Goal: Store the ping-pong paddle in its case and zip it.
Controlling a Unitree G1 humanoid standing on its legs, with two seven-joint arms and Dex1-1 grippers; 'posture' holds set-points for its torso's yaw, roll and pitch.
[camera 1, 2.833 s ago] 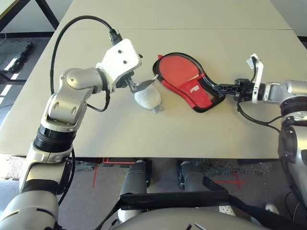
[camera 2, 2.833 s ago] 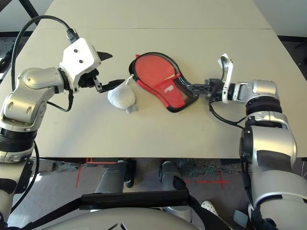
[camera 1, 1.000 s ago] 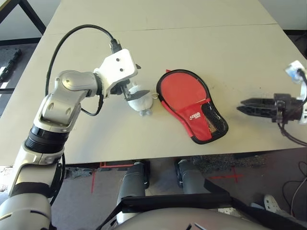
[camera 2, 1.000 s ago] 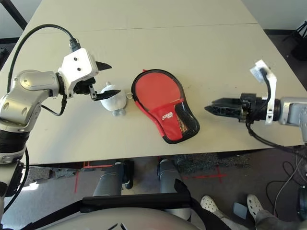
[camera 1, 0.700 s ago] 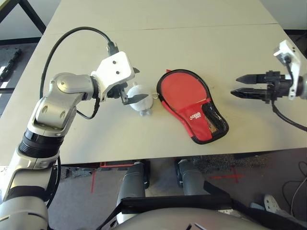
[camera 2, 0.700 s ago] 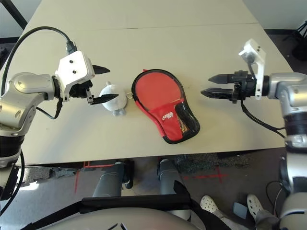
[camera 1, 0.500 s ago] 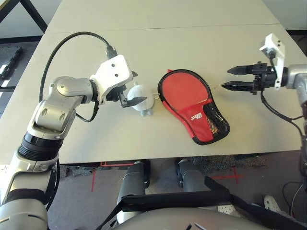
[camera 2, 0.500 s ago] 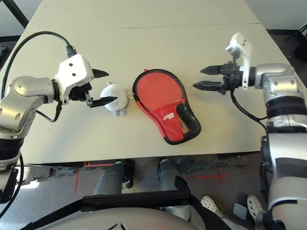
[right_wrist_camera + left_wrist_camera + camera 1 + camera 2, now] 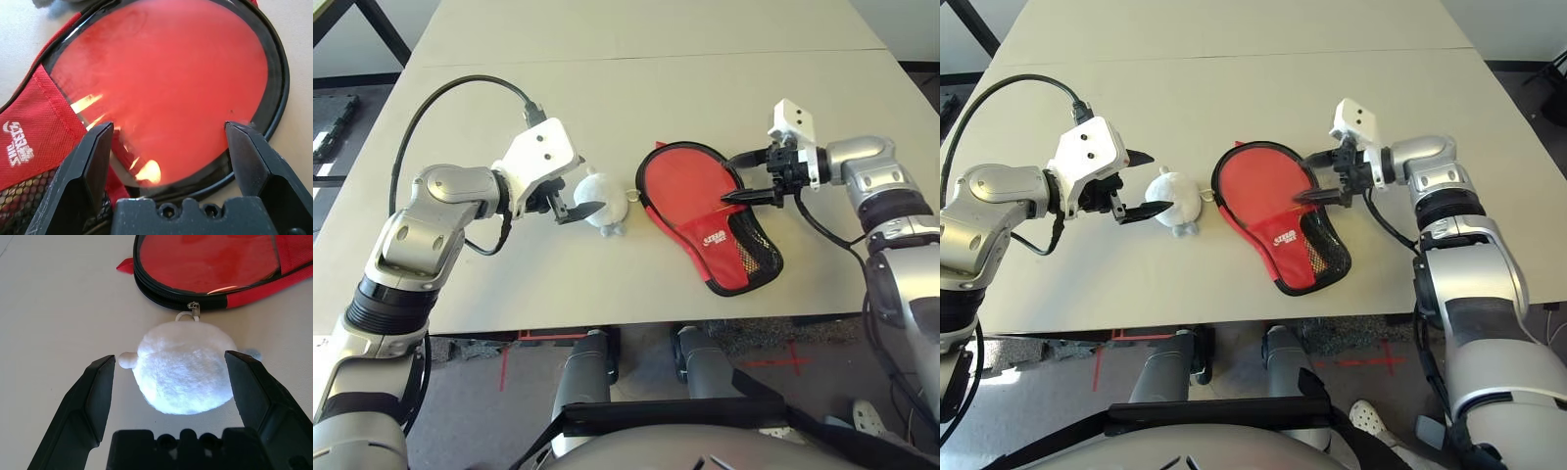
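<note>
The zipper pull (image 9: 195, 309) will slide round the case's rim when the robot pulls the lump, because a white loop (image 9: 185, 315) connects the lump to it.
The red case (image 9: 722, 247) lies mid-table, unzipped round its round end. The ping-pong paddle's glossy red face (image 9: 680, 181) shows inside the black zipper edging (image 9: 274, 58). A red flap with a white logo (image 9: 18, 137) covers the rest, and the handle is hidden. My right gripper (image 9: 726, 179) is open, low over the case's right rim, with the paddle face (image 9: 166, 83) between its fingers. My left gripper (image 9: 1157, 180) is open to the left of the case, its fingers either side of a white plush lump (image 9: 183, 364) without squeezing it. That lump hangs from the zipper pull (image 9: 194, 307).
The pale table (image 9: 636, 88) stretches bare behind the case and to both sides. Its front edge (image 9: 607, 323) runs close below the case's mesh end (image 9: 756, 257). A black cable (image 9: 440, 108) loops from my left wrist over the table's left part.
My right arm has swung in from the far right, and its open gripper is now over the case's round end. The left gripper has come down lower over the plush lump.
</note>
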